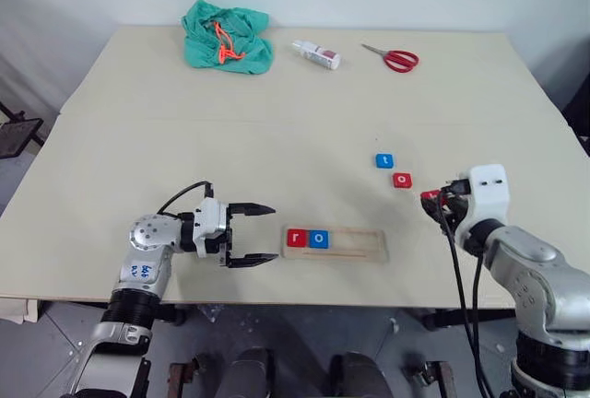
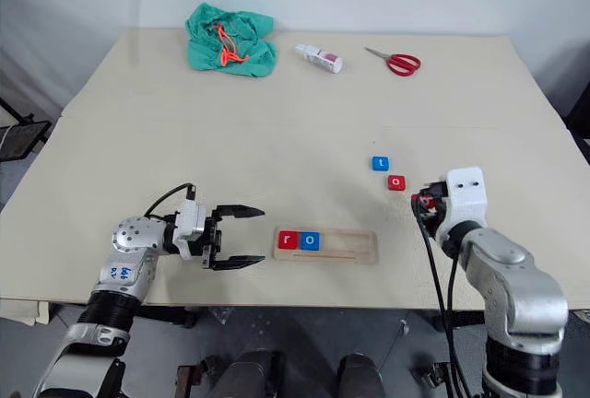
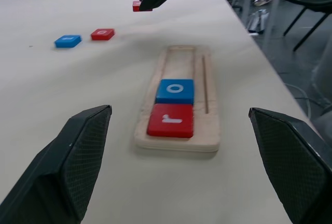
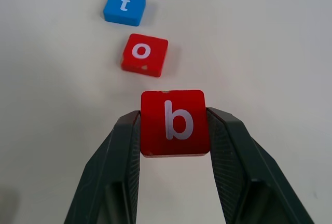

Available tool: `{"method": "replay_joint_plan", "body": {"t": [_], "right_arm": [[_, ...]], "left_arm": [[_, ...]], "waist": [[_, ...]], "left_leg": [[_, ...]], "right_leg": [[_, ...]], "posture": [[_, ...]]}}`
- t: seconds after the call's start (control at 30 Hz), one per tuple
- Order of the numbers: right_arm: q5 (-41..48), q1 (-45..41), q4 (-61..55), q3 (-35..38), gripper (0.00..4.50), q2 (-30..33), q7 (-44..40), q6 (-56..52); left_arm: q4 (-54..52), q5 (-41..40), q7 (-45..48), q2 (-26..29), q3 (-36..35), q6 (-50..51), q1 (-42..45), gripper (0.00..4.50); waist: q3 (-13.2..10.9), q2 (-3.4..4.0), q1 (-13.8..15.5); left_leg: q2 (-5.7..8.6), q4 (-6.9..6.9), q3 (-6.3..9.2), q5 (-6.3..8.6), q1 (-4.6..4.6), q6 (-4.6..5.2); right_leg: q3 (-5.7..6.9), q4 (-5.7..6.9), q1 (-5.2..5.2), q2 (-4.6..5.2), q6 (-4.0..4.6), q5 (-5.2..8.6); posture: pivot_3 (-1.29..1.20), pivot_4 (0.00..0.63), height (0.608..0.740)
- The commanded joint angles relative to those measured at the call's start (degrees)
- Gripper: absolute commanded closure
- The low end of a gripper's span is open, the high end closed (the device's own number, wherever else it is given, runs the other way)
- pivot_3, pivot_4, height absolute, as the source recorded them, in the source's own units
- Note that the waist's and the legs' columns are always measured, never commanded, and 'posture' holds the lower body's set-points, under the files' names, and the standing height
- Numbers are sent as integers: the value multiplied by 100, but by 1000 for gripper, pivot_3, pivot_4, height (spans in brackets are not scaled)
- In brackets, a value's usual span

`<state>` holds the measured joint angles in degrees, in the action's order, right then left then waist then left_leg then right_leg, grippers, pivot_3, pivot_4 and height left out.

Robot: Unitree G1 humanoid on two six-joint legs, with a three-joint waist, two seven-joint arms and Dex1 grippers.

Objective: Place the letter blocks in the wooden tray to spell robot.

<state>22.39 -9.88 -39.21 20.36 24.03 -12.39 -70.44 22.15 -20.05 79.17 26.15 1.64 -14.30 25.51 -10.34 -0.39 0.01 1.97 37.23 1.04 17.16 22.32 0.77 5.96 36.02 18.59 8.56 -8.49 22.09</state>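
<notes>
The b block's side (image 4: 144, 123) meant for the blue o block is covered by my right gripper's finger, so it should keep going to the clear spot (image 1: 413, 246) beside the tray and let go there.
The wooden tray (image 1: 355, 245) lies near the table's front edge with a red "r" block (image 1: 296, 238) and a blue "o" block (image 1: 318, 239) in its left end. A blue "t" block (image 1: 384, 160) and a red "o" block (image 1: 402, 180) rest on the table beyond the tray's right end. My right gripper (image 4: 174, 125) is shut on the red "b" block (image 4: 174, 122), holding it above the table right of the tray. My left gripper (image 1: 261, 233) stands open just left of the tray, pointing at it, nothing between its fingers.
At the table's far edge lie a green cloth with an orange cord (image 1: 227, 38), a small white bottle (image 1: 316, 54) and red-handled scissors (image 1: 394, 58). Bare tabletop stretches between these and the blocks.
</notes>
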Motion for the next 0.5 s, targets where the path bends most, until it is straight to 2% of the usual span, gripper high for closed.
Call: {"method": "replay_joint_plan", "body": {"t": [0.03, 0.2, 0.5], "right_arm": [[285, 315, -945, 267, 3050, -183, 49, -709], [353, 572, -1568, 432, 3050, -642, 126, -1439], [56, 665, -1356, 251, 3050, -966, 369, -1418]], "left_arm": [[140, -120, 236, 9, -9, -100, 117, 0], [375, -111, 401, -10, -50, -173, 238, 0], [558, -67, 467, -44, -54, -306, 341, 0]], "waist": [[0, 0, 3], [0, 0, 1], [0, 0, -5]], "left_leg": [[1, -1, -1, 0, 0, 0], [4, 2, -1, 0, 0, 0], [5, 0, -1, 0, -2, 0]], "right_leg": [[-1, -1, 0, 0, 0, 0], [-3, 0, 0, 1, 0, 0], [-4, 2, 1, 1, 0, 0]], "posture": [[0, 150, 740], [0, 150, 740], [0, 150, 740]]}}
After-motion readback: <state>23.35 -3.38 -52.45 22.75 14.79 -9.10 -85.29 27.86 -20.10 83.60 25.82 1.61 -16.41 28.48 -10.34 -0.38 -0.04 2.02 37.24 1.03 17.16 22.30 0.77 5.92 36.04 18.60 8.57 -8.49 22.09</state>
